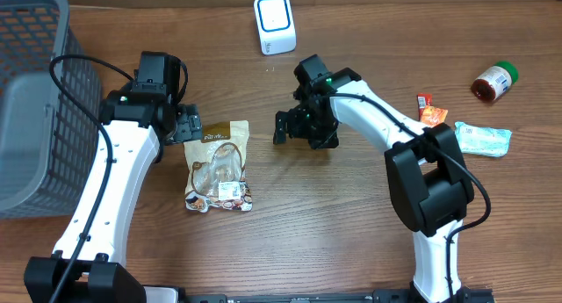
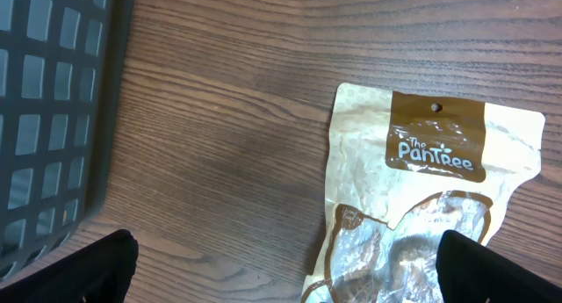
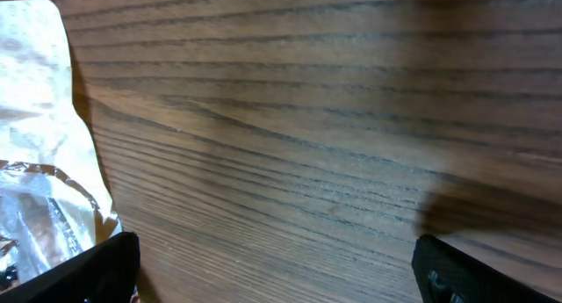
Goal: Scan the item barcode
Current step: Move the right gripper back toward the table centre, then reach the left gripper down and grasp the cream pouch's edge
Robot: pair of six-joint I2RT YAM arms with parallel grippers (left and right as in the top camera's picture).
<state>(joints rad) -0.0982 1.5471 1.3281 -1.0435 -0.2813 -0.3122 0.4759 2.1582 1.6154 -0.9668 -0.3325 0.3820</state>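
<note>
The pouch (image 1: 217, 169) lies on the left gripper's side, away from the right gripper, so the robot's left gripper should pull the pouch by its basket-side edge (image 1: 189, 170) toward the middle.
The item is a beige and brown snack pouch (image 1: 219, 165) lying flat on the wooden table, its printed top end towards the far side. My left gripper (image 1: 188, 126) hovers open at the pouch's upper left corner. In the left wrist view the pouch (image 2: 430, 198) lies partly between the spread fingertips (image 2: 92, 272), with nothing gripped. My right gripper (image 1: 283, 127) stands open to the right of the pouch, over bare wood. Only the pouch's edge (image 3: 39, 162) shows at the left of the right wrist view. A white barcode scanner (image 1: 274, 24) stands at the far edge.
A grey plastic basket (image 1: 35, 92) fills the far left and also shows as basket mesh (image 2: 53, 119) in the left wrist view. At the right lie an orange packet (image 1: 430, 112), a green-capped bottle (image 1: 494, 82) and a pale green packet (image 1: 482, 139).
</note>
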